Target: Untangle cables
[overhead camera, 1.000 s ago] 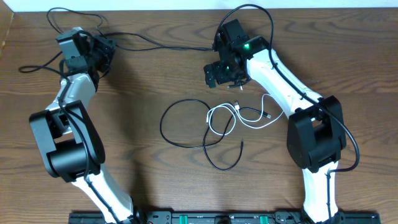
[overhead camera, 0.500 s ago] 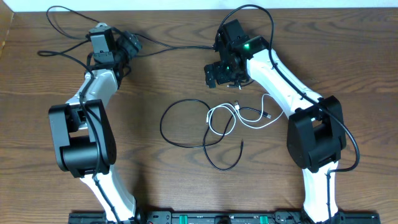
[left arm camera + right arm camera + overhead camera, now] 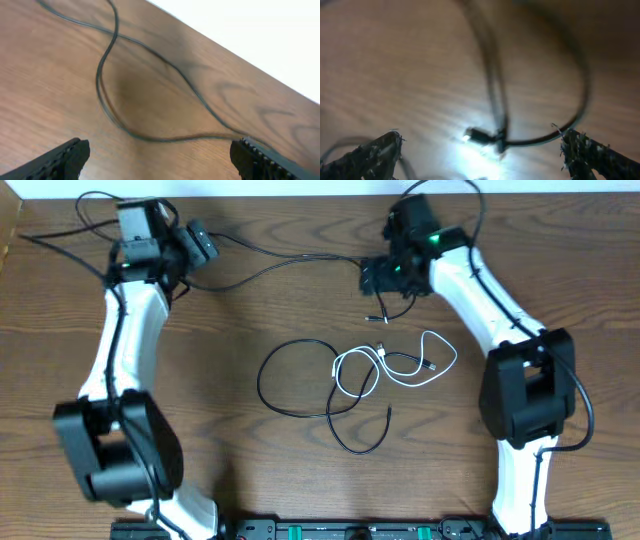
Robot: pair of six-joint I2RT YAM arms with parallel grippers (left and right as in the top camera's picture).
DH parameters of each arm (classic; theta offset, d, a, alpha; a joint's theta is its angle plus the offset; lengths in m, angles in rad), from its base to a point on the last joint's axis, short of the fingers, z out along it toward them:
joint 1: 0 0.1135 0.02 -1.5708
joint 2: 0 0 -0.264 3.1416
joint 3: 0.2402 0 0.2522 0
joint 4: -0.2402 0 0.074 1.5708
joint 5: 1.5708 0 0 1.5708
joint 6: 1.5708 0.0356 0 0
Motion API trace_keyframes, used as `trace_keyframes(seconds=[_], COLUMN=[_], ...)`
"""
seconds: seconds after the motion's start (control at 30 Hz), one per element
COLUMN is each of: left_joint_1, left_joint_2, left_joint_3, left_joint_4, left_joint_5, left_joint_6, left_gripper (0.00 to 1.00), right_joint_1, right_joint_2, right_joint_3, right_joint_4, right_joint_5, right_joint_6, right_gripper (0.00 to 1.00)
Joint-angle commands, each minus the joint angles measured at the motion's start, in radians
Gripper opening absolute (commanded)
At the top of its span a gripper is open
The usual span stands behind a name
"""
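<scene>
Next, my right gripper grasps the cable [image 3: 386, 316] near the crossing and spreads its parts, as the long black cable's two parts run together [image 3: 328, 257] and cross beside the plug.
One long black cable [image 3: 330, 260] runs along the far side of the table, and its plug [image 3: 374, 318] lies below my right gripper [image 3: 383, 280]. A second black cable [image 3: 262, 380] loops at the centre, crossing the white cable [image 3: 455, 360]. My left gripper [image 3: 196, 242] hovers open at the far left over the long black cable. In the left wrist view this cable [image 3: 98, 80] lies on the wood ahead of my open left gripper [image 3: 160, 152]. The blurred right wrist view shows the plug [image 3: 480, 136] just ahead of my open right gripper [image 3: 480, 157], which holds nothing.
The table's far edge [image 3: 300, 196] runs close behind both grippers, and it shows as a white band [image 3: 260, 45] in the left wrist view. Thicker arm cables arch over the right arm [image 3: 470, 200]. A black rail [image 3: 320, 530] lines the near edge.
My left gripper has opened and let go of the long black cable, and the left arm has swung back toward the far edge. The right gripper moved right and farther back, still open.
</scene>
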Motion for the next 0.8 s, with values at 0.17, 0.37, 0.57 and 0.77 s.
trace_keyframes(seconds=[0.17, 0.37, 0.57, 0.77], left_joint_1=[-0.002, -0.002, -0.002, -0.002], left_joint_2=[0.005, 0.006, 0.006, 0.006], left_joint_3=[0.006, 0.006, 0.005, 0.005], left_joint_4=[-0.213, -0.261, -0.272, -0.272], left_joint_5=[0.023, 0.023, 0.023, 0.023], left_joint_6=[0.024, 0.024, 0.024, 0.024], left_gripper=[0.95, 0.95, 0.95, 0.95], right_joint_1=[0.016, 0.028, 0.028, 0.022], right_joint_2=[0.077, 0.156, 0.195, 0.163], right_joint_3=[0.0, 0.0, 0.0, 0.04], right_joint_4=[0.112, 0.149, 0.167, 0.195], right_joint_5=[0.002, 0.053, 0.054, 0.079], right_joint_6=[-0.112, -0.113, -0.123, -0.123], right_gripper=[0.74, 0.58, 0.22, 0.01])
